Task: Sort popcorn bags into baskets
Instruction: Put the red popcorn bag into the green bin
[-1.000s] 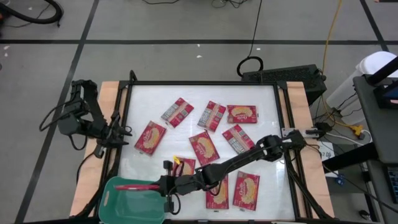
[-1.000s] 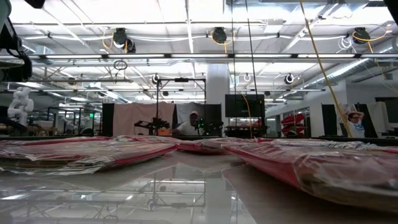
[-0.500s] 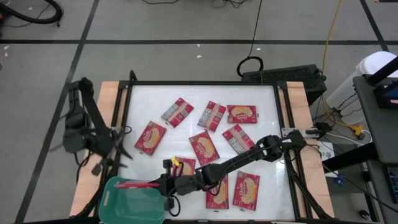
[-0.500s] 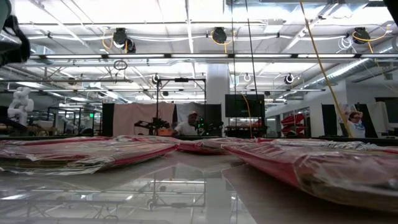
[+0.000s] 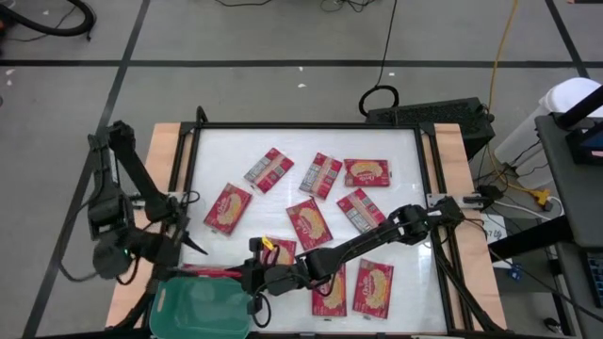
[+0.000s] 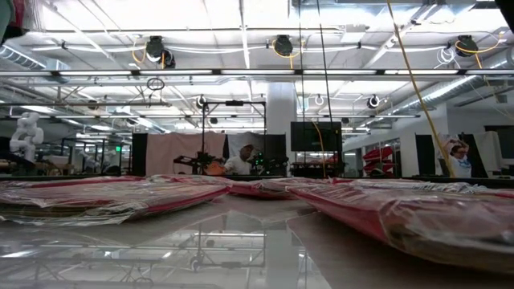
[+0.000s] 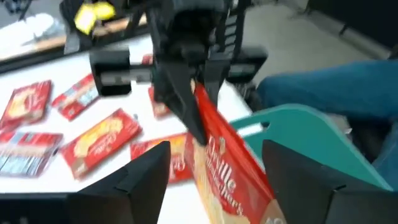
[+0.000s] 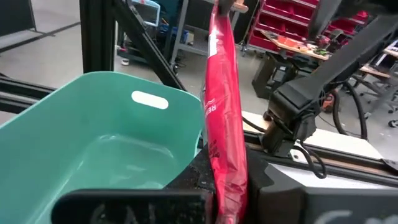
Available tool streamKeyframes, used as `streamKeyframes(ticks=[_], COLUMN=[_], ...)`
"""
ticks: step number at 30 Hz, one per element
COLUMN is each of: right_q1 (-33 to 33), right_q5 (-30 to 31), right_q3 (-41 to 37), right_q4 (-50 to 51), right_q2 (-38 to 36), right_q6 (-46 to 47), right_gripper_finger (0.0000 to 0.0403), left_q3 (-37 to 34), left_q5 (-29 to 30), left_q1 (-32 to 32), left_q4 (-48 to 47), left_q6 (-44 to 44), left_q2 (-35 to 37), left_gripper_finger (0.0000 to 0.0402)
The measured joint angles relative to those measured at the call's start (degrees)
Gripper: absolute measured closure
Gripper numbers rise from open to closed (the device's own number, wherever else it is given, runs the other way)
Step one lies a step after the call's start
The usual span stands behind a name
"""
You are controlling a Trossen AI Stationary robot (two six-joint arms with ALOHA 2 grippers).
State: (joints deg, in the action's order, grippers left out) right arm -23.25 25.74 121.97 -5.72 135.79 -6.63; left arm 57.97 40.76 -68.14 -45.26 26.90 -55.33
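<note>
Next, I take the bag's loose end [image 5: 191, 269] with my left gripper and carry it, because my right gripper is reaching across the table with the bag over the teal basket's far rim [image 5: 209, 274].
My right gripper [image 5: 247, 278] reaches across the table's near left part and is shut on a red popcorn bag [image 5: 203, 272]. The bag hangs over the far rim of the teal basket [image 5: 203, 315], which stands at the near left corner. Just beyond the bag, my left gripper [image 5: 193, 245] is at the table's left edge, open. In its wrist view its fingers [image 7: 149, 171] stand wide to either side of the bag [image 7: 230, 168] and I see no touch. Several more bags [image 5: 309, 224] lie flat on the white table. My right gripper pinches one end of the popcorn bag [image 7: 198, 102] between its two fingers. The fingers lie about level and come from the table's right. The bag [image 8: 224, 124] sticks out forward from them, standing on edge, lifted clear above the basket.
Bags lie spread over the middle [image 5: 320, 175], far left [image 5: 227, 207] and near right [image 5: 372, 287] of the table. A black frame [image 5: 188, 179] runs round the table top. The low view shows only bags [image 6: 104, 197] at table height and the room with people far behind.
My left arm has swung from the table's left edge toward the near edge and the basket, turning as it went. My right gripper has stayed in place and rolled, so the bag stands more on edge.
</note>
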Motion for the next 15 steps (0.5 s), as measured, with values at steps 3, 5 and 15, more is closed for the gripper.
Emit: streamKeyframes(ticks=[3,5,15], right_q1=[0.5,1.0,1.1], right_q5=[-0.1,0.0,-0.5], right_q3=[0.0,0.0,0.0], right_q4=[0.1,0.1,0.0], right_q2=[0.0,0.0,-0.1], right_q6=[2.3,3.9,6.5], right_gripper_finger=[0.0390,0.0390,0.0390], left_q3=[2.7,5.0,17.9], left_q5=[-1.0,-2.0,-12.8], left_q1=[0.0,0.3,5.1], left_q4=[-3.3,-5.3,-26.2], left_q6=[3.2,5.3,26.1], left_q2=[-3.2,-5.3,-18.9], left_gripper_finger=[0.0124,0.0123,0.0233])
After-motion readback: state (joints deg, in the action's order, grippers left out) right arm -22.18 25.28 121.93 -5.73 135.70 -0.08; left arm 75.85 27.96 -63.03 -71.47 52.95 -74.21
